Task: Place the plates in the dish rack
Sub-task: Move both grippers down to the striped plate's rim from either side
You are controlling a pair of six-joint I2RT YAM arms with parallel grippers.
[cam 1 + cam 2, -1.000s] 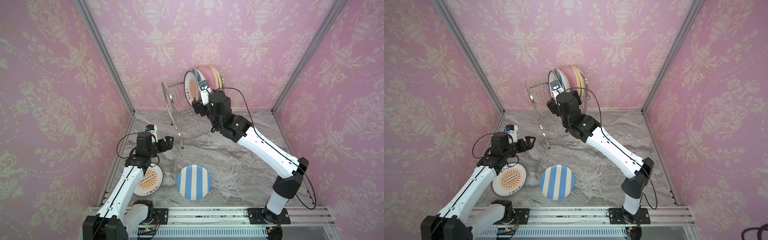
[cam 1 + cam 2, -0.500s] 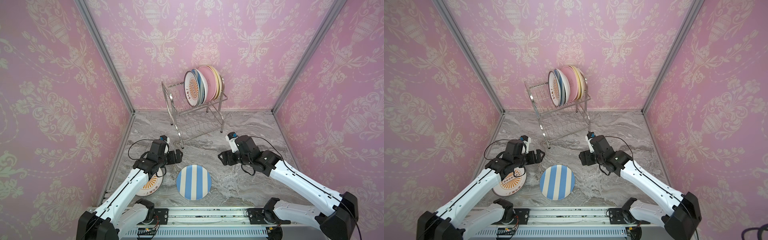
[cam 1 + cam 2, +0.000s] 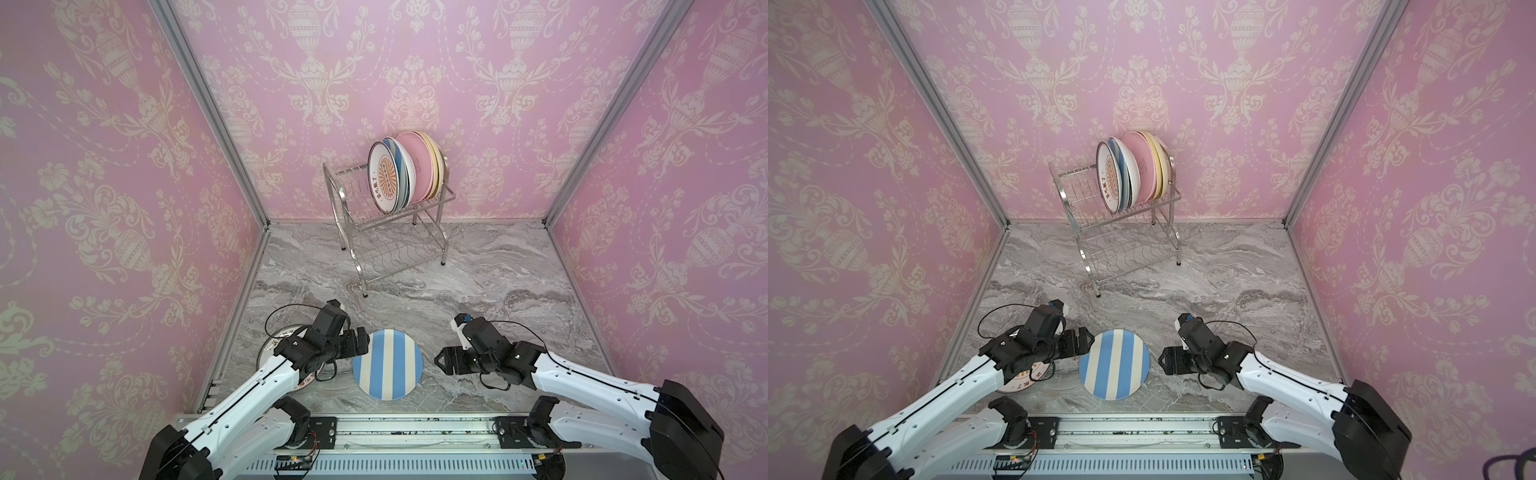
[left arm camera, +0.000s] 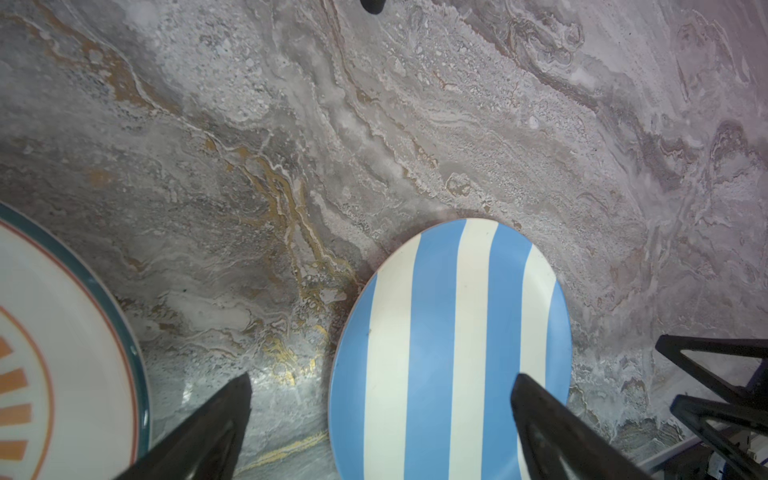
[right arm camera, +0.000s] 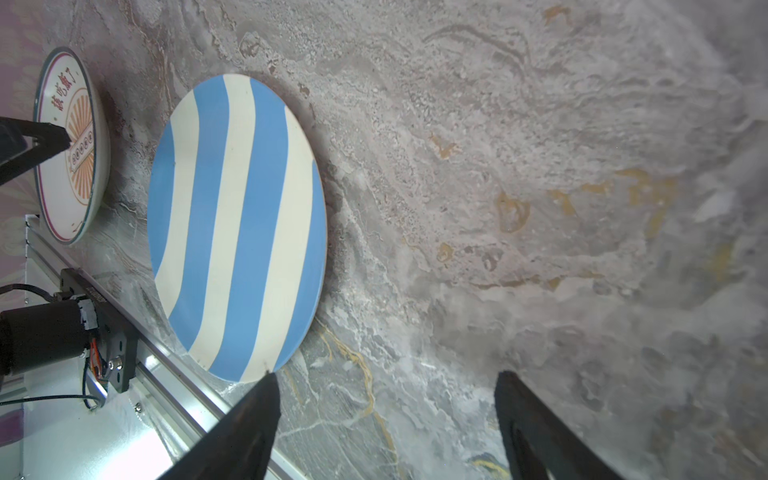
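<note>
The striped plate's free rim faces my open right gripper over clear marble (image 3: 429, 371), so I should move down next toward that rim (image 3: 420, 365) until my fingers are on both sides of it.
A blue-and-white striped plate (image 3: 387, 365) (image 3: 1114, 364) (image 4: 449, 349) (image 5: 237, 228) lies flat on the marble table near the front. To its left lies a white plate with an orange sunburst (image 3: 1021, 380) (image 4: 62, 353) (image 5: 70, 145), mostly covered by my left arm in both top views. My left gripper (image 3: 361, 343) (image 4: 382, 376) is open and straddles the striped plate's left rim; contact is unclear. My right gripper (image 3: 440, 360) (image 5: 386, 374) is open over bare table, just right of that plate. At the back, the dish rack (image 3: 358, 262) (image 3: 1089, 263) holds several plates upright in its upper tier, a sunburst plate (image 3: 384, 176) in front.
Pink patterned walls close the table in on the left, back and right. An aluminium rail (image 3: 415, 432) with both arm bases runs along the front edge, close in front of the striped plate. The rack's lower wavy shelf (image 3: 395, 253) holds nothing.
My right arm has come down from the rack to the table, right of the striped plate. The left gripper has moved right, up to that plate's rim.
</note>
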